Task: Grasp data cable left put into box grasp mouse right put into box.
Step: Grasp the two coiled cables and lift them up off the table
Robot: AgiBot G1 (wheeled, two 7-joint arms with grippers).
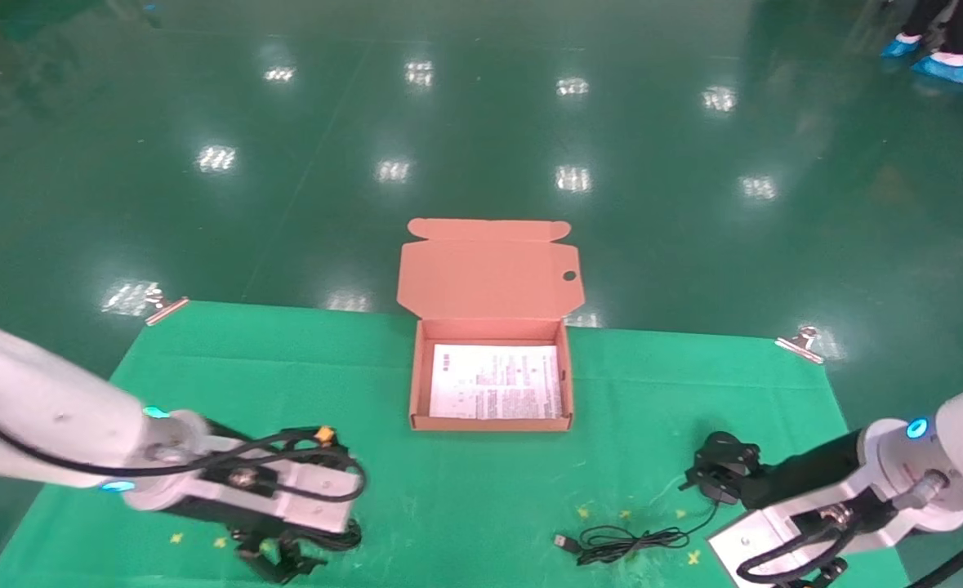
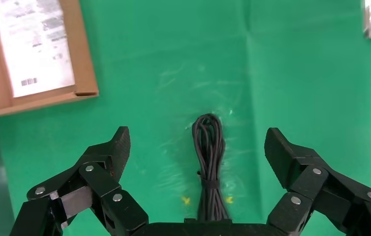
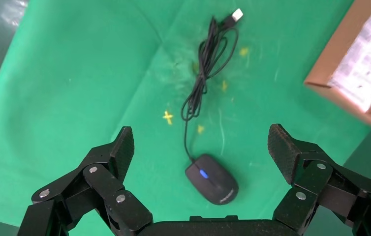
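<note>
My right gripper should keep going down past the mouse and close across the bundle's near end, as the mouse's cord bundle lies lengthwise ahead of my open fingers.
The salmon-orange box stands open mid-table, its lid up and a white printed sheet on its base. The data cable, a black tied bundle, lies on the green cloth between the fingers of my left gripper, which is open above it at the near left. The black mouse lies between the fingers of my right gripper, open above it at the near right. Its cord and USB plug trail toward the left. The gripper partly hides the mouse in the head view.
Green cloth covers the table, with small yellow marks near the front. Metal clips hold its far corners. The box's corner shows in both wrist views. A person's blue shoe covers stand far right on the floor.
</note>
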